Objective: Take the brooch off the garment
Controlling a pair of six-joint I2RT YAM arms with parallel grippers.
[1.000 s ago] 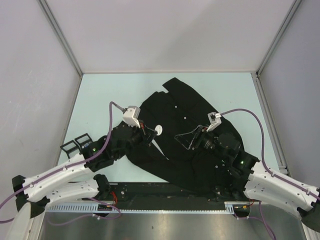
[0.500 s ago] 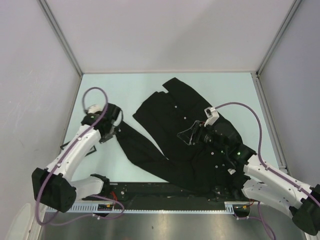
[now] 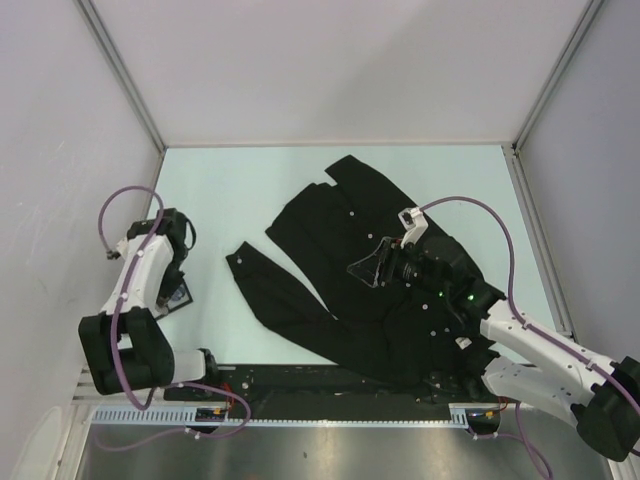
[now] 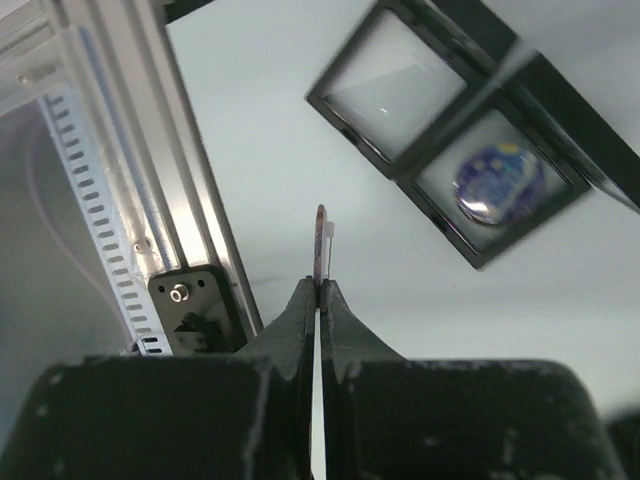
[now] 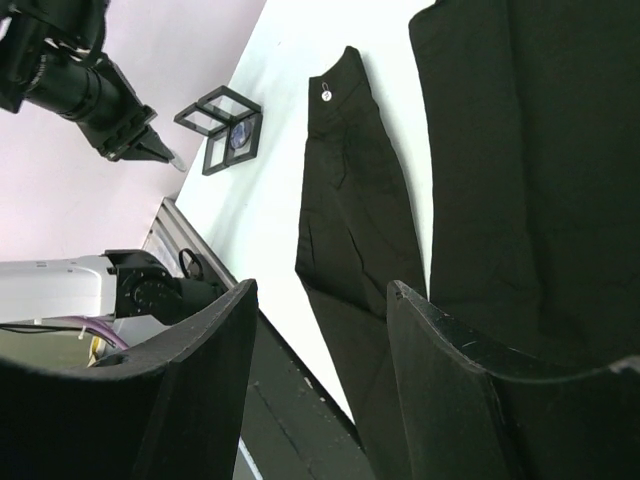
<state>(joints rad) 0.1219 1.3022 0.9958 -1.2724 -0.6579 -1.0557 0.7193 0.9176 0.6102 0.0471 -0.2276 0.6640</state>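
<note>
My left gripper should keep going with the brooch edge-on, because the compartment [image 4: 398, 86] next to the blue badge is empty. It should move into that compartment and let go of the brooch there.
The garment [image 3: 350, 240] is a black shirt spread flat on the pale table, one sleeve [image 5: 350, 190] reaching toward the left. My left gripper [image 4: 319, 286] is shut on the brooch [image 4: 321, 238], a thin disc seen edge-on sticking out past the fingertips. It hangs at the table's left side, off the cloth, just short of a black two-compartment tray [image 4: 395, 172]. My right gripper [image 3: 365, 272] stands open above the shirt's middle, with nothing between its fingers [image 5: 470, 360].
One compartment of the tray holds a round blue badge [image 4: 497, 183]. A slotted aluminium rail [image 4: 150, 200] runs along the table's edge beside the left gripper. White walls [image 3: 60, 150] close the table on three sides.
The left arm swung from the shirt's middle to the far left, carrying the brooch off the cloth to beside the tray. The right gripper shifted slightly away over the shirt, still open.
</note>
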